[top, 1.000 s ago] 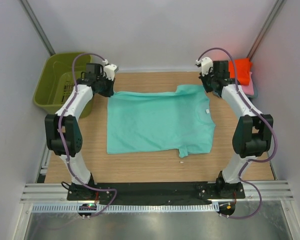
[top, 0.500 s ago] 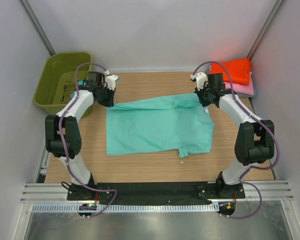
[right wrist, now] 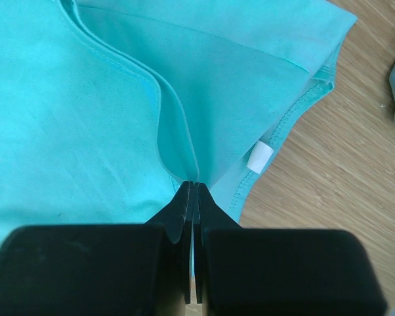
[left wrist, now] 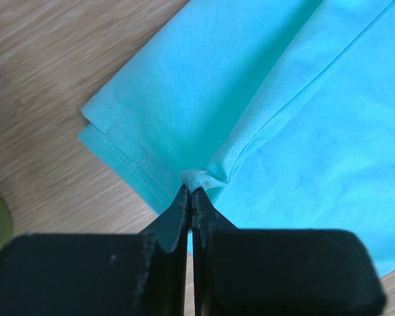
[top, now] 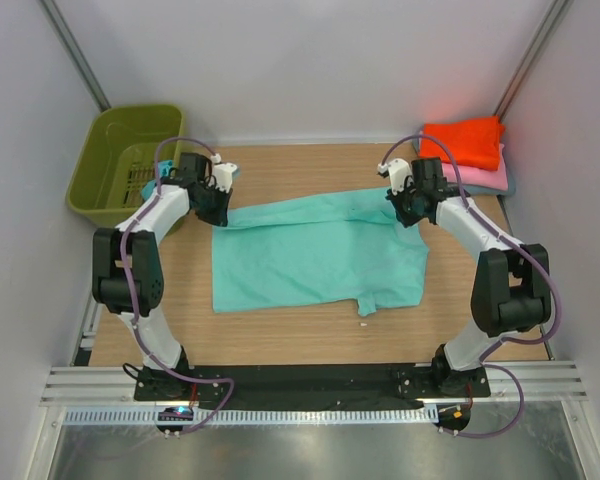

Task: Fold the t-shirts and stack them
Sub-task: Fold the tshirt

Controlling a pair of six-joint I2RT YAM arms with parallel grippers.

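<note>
The teal t-shirt's near edge (top: 290, 303) is close to the table's front, so my left gripper should release the t-shirt's far fold (top: 260, 221) and help slide the t-shirt outward first.
A teal t-shirt (top: 315, 260) lies spread on the wooden table (top: 280, 340), its far edge lifted and drawn toward the near side. My left gripper (top: 220, 212) is shut on the far left corner of the teal t-shirt (left wrist: 263, 99), pinching a fold of cloth at its tips (left wrist: 191, 191). My right gripper (top: 408, 215) is shut on the far right edge of the teal t-shirt (right wrist: 85, 99), near a white label (right wrist: 258, 157). A folded orange t-shirt (top: 465, 142) lies on a pink t-shirt (top: 495, 178) at the back right corner.
An olive-green basket (top: 105, 165) stands at the back left, with a bit of teal cloth (top: 148, 187) inside. White walls close in the table on three sides. A small white speck (top: 363, 324) lies near the shirt's front edge.
Both grippers have moved toward the near side, pulling the shirt's far edge up and over the cloth. The orange and pink shirts have come out from behind the right arm.
</note>
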